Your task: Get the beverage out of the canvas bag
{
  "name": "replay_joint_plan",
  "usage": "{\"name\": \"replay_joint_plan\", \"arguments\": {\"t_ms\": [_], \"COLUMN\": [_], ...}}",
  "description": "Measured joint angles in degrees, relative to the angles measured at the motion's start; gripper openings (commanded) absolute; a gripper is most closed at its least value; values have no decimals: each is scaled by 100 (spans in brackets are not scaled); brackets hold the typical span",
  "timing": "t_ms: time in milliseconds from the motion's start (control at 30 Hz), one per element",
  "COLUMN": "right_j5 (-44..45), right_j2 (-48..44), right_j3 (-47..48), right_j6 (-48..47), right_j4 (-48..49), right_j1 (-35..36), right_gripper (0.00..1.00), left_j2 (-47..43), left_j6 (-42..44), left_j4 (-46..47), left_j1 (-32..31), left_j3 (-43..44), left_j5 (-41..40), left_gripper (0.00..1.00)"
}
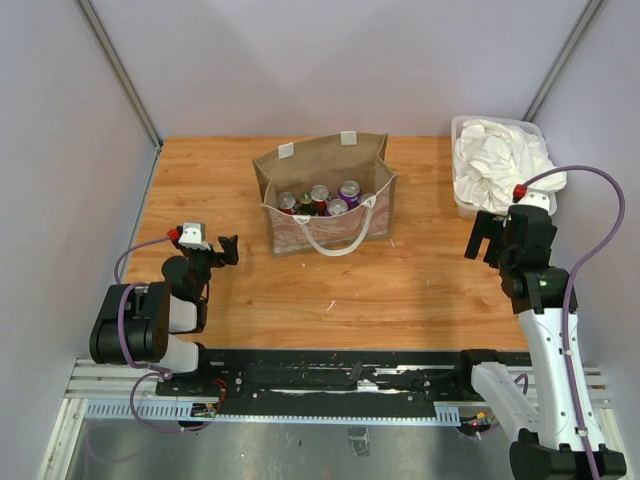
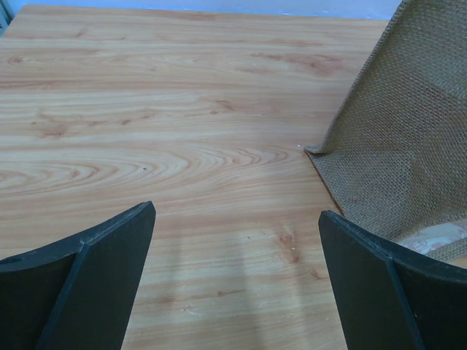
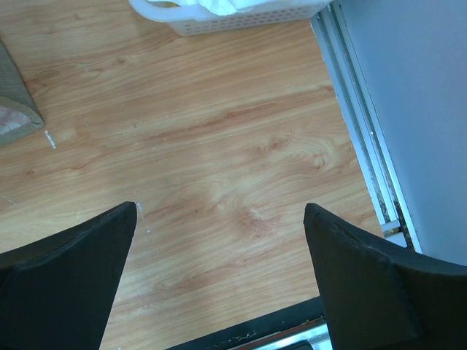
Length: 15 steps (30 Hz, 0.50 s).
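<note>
I should carry on moving my right gripper toward the open bag until it hovers above the cans (image 1: 337, 206), because the canvas bag's handle (image 1: 336, 251) hangs down clear of the tops of the cans.
The canvas bag (image 1: 318, 161) stands open at the middle back of the table, its white handle drooping over the pale patterned front. Several beverage cans (image 1: 320, 196) stand upright inside, tops showing. My left gripper (image 1: 226, 250) hovers open low to the left of the bag, with nothing between its fingers. Its wrist view shows the bag's woven corner (image 2: 408, 131) just right of the gripper (image 2: 237, 219). My right gripper (image 1: 484, 238) is open and empty, to the right of the bag. The bag's corner (image 3: 14, 102) is at the far left of the view from the right gripper (image 3: 221, 211).
A clear plastic bin of white cloth (image 1: 500, 165) sits at the back right, its rim (image 3: 233, 20) ahead of the right gripper. Grey walls enclose the wooden table (image 1: 420, 280) on three sides; a metal rail (image 3: 365, 160) runs along its right edge.
</note>
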Motion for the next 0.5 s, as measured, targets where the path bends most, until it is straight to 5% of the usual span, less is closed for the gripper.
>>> {"name": "replay_joint_plan", "arguments": {"t_ms": [267, 500], "right_j5": [-833, -1554], "right_j2": [-166, 560], "right_j3": [111, 1045], "right_j6": [-190, -177], "right_j4": [398, 809], "right_j1": [0, 2], "right_gripper": [99, 98], "left_j2": [0, 0], "left_j6": [2, 0], "left_j4": [0, 0], "left_j1": [0, 0], "left_j3": [0, 0], "left_j5": [0, 0], "left_gripper": [100, 100]}}
